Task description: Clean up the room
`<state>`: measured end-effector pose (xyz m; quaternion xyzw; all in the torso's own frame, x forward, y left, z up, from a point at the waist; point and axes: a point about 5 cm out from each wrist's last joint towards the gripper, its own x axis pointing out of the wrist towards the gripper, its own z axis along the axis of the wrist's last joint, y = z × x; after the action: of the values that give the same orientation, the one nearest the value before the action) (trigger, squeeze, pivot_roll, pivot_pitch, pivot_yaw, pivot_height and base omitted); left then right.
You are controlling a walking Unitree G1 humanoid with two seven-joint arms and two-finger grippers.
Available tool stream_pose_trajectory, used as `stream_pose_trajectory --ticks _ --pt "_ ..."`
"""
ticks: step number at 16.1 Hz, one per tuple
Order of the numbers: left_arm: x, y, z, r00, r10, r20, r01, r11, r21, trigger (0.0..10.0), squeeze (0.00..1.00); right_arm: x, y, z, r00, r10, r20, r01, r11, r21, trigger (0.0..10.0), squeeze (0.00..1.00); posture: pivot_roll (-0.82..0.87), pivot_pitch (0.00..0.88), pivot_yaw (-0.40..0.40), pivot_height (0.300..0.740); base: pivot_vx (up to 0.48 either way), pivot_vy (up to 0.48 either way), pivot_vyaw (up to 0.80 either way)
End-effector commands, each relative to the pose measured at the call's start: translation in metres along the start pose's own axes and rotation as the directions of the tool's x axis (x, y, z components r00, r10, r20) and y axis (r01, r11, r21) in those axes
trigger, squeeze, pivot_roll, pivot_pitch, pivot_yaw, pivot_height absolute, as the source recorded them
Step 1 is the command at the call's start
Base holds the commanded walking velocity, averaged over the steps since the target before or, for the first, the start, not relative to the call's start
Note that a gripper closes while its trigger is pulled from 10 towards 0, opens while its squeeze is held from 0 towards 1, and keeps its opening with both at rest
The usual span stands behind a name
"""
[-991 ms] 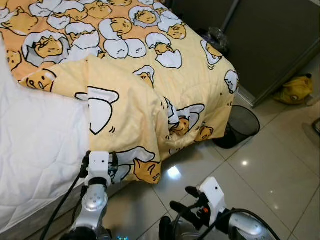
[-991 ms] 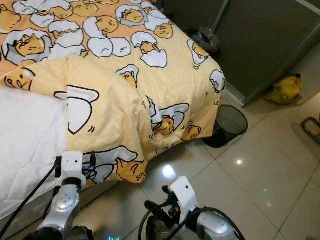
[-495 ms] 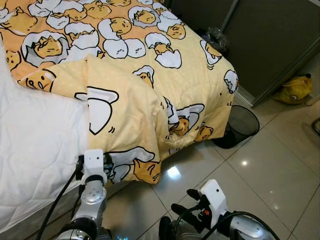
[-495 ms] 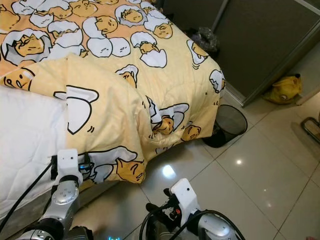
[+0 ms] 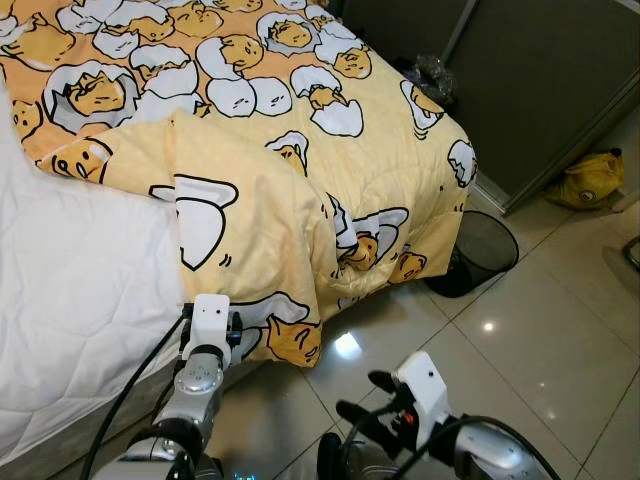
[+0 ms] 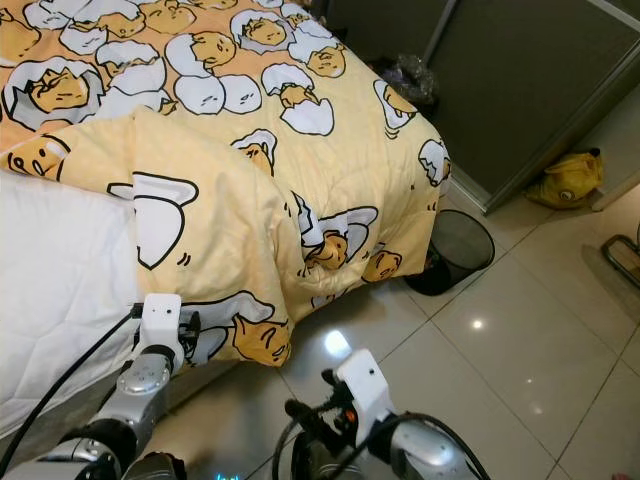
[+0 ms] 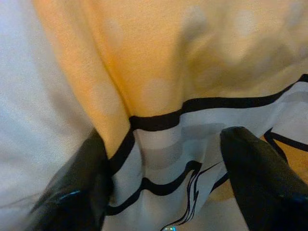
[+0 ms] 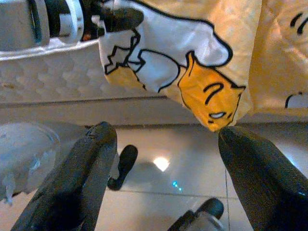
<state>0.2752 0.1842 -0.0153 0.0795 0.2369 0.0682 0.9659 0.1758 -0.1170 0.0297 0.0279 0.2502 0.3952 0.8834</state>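
Observation:
The egg print is broken up by loose folds [image 5: 345, 248], so the yellow duvet will open out and drape almost flat when its hanging edge [image 5: 262, 348] is pulled by the robot.
A yellow duvet [image 5: 280, 180] printed with egg cartoons covers the bed and hangs over its near side; a folded-back part leaves the white quilted mattress cover [image 5: 80, 290] bare. My left gripper [image 7: 163, 139] is at the duvet's hanging lower edge [image 5: 270, 335], open, with the fabric edge lying between its two fingers. In the right wrist view the duvet corner [image 8: 202, 91] hangs above the floor. My right gripper [image 5: 365, 398] is held low over the tiles, open, with nothing between its fingers.
A black mesh wastebasket [image 5: 478, 252] stands on the glossy tiled floor [image 5: 540, 340] at the bed's foot corner. A yellow bag [image 5: 592, 178] lies by the dark wardrobe [image 5: 540, 70]. A dark plastic bag [image 5: 432, 75] sits behind the bed.
My left gripper has shifted right along the bed's side and now sits on the duvet's hanging edge. The right gripper has barely moved.

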Motion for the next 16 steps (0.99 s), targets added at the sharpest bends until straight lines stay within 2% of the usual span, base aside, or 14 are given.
stream_pose_trajectory --ticks 1,5,9,11,14,16 --pt "-0.004 -0.001 -0.015 0.997 -0.008 -0.079 0.007 1.0 -0.009 0.0 0.0 -0.004 -0.003 -0.005 1.0 -0.021 -0.02 0.022 1.0 0.02 10.0 0.0 -0.11 0.167 -0.152 0.74 0.0 0.0 0.0" --pt "-0.003 0.008 -0.016 0.995 0.032 -0.09 -0.031 0.999 0.014 0.0 0.0 -0.003 -0.005 -0.004 0.999 -0.03 -0.019 0.031 0.999 0.021 10.0 0.0 -0.11 0.166 -0.148 0.74 0.0 0.0 0.0" --pt "-0.005 0.01 -0.022 0.992 0.035 -0.125 -0.042 0.998 -0.05 0.0 0.0 -0.003 -0.005 -0.004 0.999 -0.036 -0.015 0.037 0.999 0.025 10.0 0.0 -0.11 0.161 -0.144 0.74 0.0 0.0 0.0" --pt "-0.004 0.006 -0.019 0.994 0.002 -0.113 -0.007 0.999 -0.045 0.0 0.0 -0.001 -0.007 -0.003 0.999 -0.042 -0.011 0.042 0.999 0.025 10.0 0.0 -0.11 0.159 -0.14 0.74 0.0 0.0 0.0" --pt "0.0 -0.007 -0.007 0.994 -0.081 -0.076 0.081 0.997 -0.01 0.0 0.0 0.003 -0.011 0.003 0.999 -0.051 0.009 0.051 0.999 0.02 10.0 0.0 -0.12 0.14 -0.132 0.74 0.0 0.0 0.0" --pt "0.002 -0.009 -0.001 0.993 -0.094 -0.064 0.093 0.995 -0.02 0.0 0.0 0.005 -0.014 0.004 0.998 -0.066 0.024 0.066 0.997 0.029 10.0 0.0 -0.13 0.111 -0.117 0.74 0.0 0.0 0.0"
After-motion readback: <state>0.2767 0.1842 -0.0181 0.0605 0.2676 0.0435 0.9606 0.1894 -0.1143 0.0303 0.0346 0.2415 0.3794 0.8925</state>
